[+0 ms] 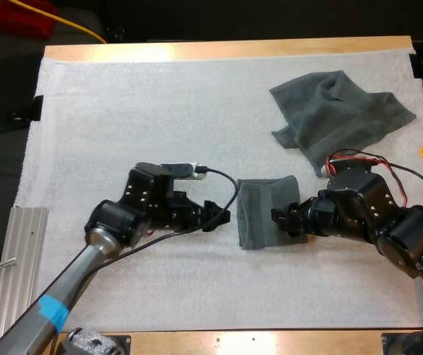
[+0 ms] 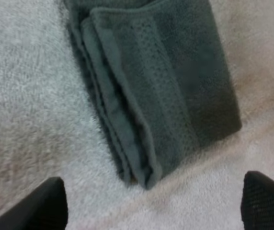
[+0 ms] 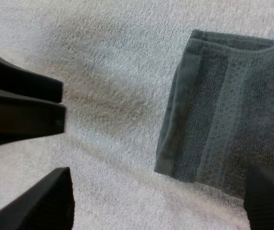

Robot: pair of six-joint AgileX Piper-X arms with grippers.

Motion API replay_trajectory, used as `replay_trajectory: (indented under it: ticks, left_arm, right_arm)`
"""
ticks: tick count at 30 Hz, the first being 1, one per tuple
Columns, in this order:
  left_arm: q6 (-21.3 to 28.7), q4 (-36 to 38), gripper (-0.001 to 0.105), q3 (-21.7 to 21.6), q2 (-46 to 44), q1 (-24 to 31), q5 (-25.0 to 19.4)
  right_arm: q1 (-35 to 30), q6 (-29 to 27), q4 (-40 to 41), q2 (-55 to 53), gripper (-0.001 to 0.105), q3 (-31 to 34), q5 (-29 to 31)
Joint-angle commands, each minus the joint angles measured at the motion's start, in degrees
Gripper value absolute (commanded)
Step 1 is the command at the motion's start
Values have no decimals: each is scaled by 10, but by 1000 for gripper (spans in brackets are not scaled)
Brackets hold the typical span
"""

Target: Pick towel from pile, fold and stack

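My left gripper will pull the folded towel (image 1: 269,212) across the mat, and the towel will stay a flat square because the layered edges (image 1: 245,214) lie together facing the gripper.
A folded dark grey-green towel (image 1: 265,212) lies on the white mat (image 1: 160,111) between my two grippers. My left gripper (image 1: 216,215) sits just left of it, open, its fingers (image 2: 37,207) apart in front of the towel's (image 2: 161,86) layered edge. My right gripper (image 1: 285,220) is at the towel's right edge, also open. One of its fingers (image 3: 269,197) is over the towel (image 3: 233,110) and the other is over bare mat. The left gripper's (image 3: 24,103) dark fingers show across the mat from it. A crumpled towel (image 1: 341,115) lies at the far right.
A ribbed metal plate (image 1: 15,259) lies off the mat's left side. The wooden table edge (image 1: 226,49) runs along the far side and bare mat spreads to the far left.
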Motion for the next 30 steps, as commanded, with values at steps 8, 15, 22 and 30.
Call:
replay_trajectory:
  ticks: [8, 15, 22, 30]
  left_arm:
    - [-52, -50, 71, -1, 60, -36, -19]
    - [-83, -90, 71, -8, 110, -39, -10]
    - [-83, -90, 71, -47, 165, -39, 10]
    - [-83, -90, 71, -72, 216, -39, 17]
  right_arm:
    - [0, -4, 1, -5, 71, -4, 4]
    - [0, -4, 1, -5, 71, -4, 4]
    - [0, -4, 1, -5, 71, -4, 4]
    - [0, -4, 1, -5, 71, -4, 4]
